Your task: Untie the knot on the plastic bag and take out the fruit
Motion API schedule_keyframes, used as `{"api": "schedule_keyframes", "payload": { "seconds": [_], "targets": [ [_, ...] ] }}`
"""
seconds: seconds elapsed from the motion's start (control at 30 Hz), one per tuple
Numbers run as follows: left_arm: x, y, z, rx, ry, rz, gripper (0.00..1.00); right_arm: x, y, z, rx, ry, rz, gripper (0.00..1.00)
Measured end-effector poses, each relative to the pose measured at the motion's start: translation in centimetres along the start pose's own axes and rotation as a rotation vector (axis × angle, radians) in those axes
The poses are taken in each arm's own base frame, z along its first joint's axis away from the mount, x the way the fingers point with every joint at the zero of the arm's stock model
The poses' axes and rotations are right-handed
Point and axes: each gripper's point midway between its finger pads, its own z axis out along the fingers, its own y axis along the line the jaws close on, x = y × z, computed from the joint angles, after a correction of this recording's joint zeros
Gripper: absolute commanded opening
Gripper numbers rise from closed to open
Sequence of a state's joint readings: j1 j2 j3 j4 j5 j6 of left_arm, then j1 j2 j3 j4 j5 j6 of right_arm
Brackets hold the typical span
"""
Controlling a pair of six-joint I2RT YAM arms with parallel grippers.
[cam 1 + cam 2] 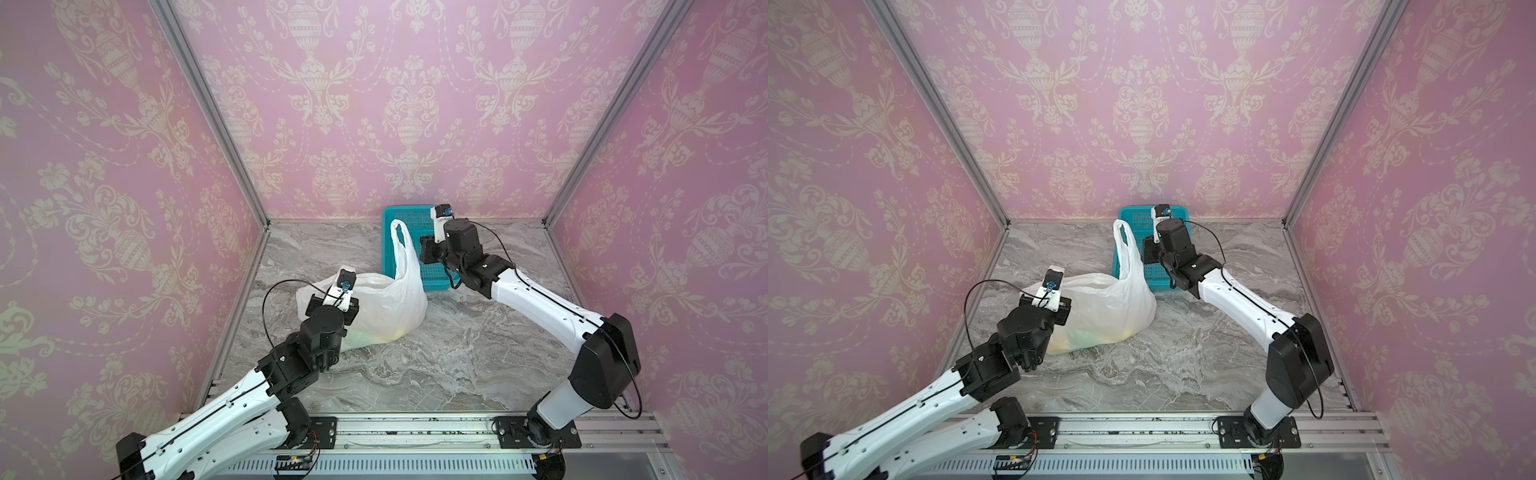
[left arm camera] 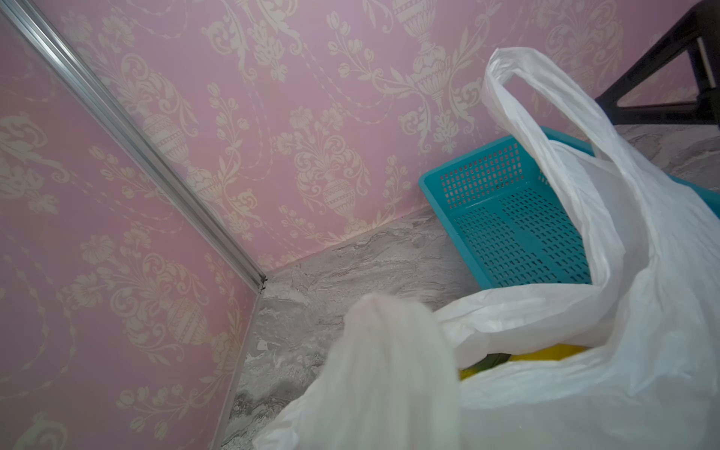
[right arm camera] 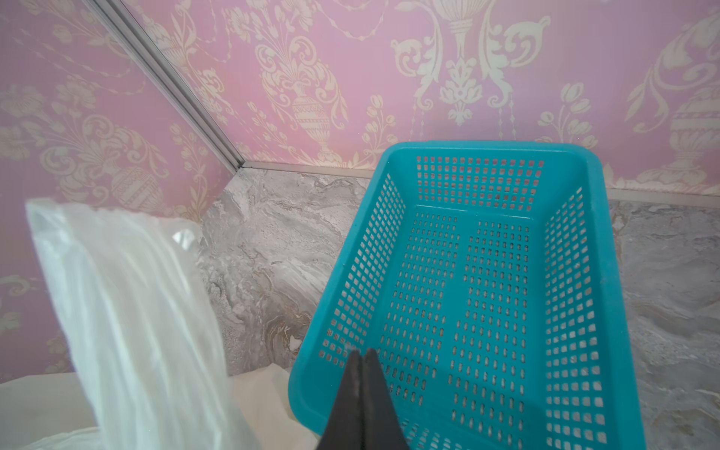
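The bag's opening droops to a narrow slit over the fruit [image 2: 521, 357], so the robot's left gripper should lift the bag's bunched strip [image 2: 386, 360] and widen the bag's opening before it reaches in.
The white plastic bag [image 1: 386, 303] lies slumped on the marble table with its mouth open. No knot shows; one handle loop [image 1: 400, 245] stands upright, free of any grip. Yellow and green fruit [image 2: 545, 352] shows inside the mouth and faintly through the bag's side [image 1: 1121, 334]. My left gripper [image 1: 332, 301] sits at the bag's left edge, shut on a bunched strip of the bag [image 2: 389, 370] that hides its fingers. My right gripper [image 3: 362, 354] is shut and empty. It hovers over the basket's near left rim, just right of the upright loop.
A teal perforated basket [image 3: 483, 150] [image 1: 409, 216] stands empty against the back wall, right behind the bag. Pink patterned walls close in the back and both sides. Bare marble table [image 1: 457, 353] stretches in front of the bag.
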State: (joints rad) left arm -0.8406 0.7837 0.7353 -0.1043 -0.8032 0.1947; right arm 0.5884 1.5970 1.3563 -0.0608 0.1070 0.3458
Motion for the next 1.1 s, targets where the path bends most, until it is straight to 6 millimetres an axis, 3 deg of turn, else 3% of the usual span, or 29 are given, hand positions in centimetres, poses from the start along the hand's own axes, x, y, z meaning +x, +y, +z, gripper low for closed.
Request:
{"api": "schedule_keyframes", "payload": {
  "seconds": [0.17,0.4,0.6,0.73,0.93,1.0,1.1],
  "targets": [
    [-0.7,2.1,1.7,-0.012,0.038,-0.077,0.0,-0.8,0.8,-0.4,-0.026,-0.033,0.009,0.0],
    [-4.9,4.4,3.4,0.022,0.004,-0.207,0.0,-2.0,1.4,0.6,-0.027,-0.038,0.012,0.0],
    [-6.3,4.8,6.3,0.057,0.035,-0.237,0.0,-4.9,2.7,1.9,-0.04,-0.067,0.015,0.0],
    [-9.0,6.0,7.5,0.063,0.024,-0.252,0.0,-8.0,4.2,1.9,-0.063,-0.111,0.013,0.0],
    [-13.1,8.1,5.9,0.066,-0.055,-0.283,0.0,-11.7,6.8,0.2,-0.113,-0.181,-0.003,0.0],
    [-13.1,8.3,4.9,0.072,-0.062,-0.285,0.0,-11.5,7.0,-0.1,-0.118,-0.181,-0.007,0.0],
    [-11.5,8.5,3.2,0.073,-0.059,-0.288,0.0,-9.3,6.6,-0.1,-0.115,-0.151,-0.013,0.0]
  ]
}}
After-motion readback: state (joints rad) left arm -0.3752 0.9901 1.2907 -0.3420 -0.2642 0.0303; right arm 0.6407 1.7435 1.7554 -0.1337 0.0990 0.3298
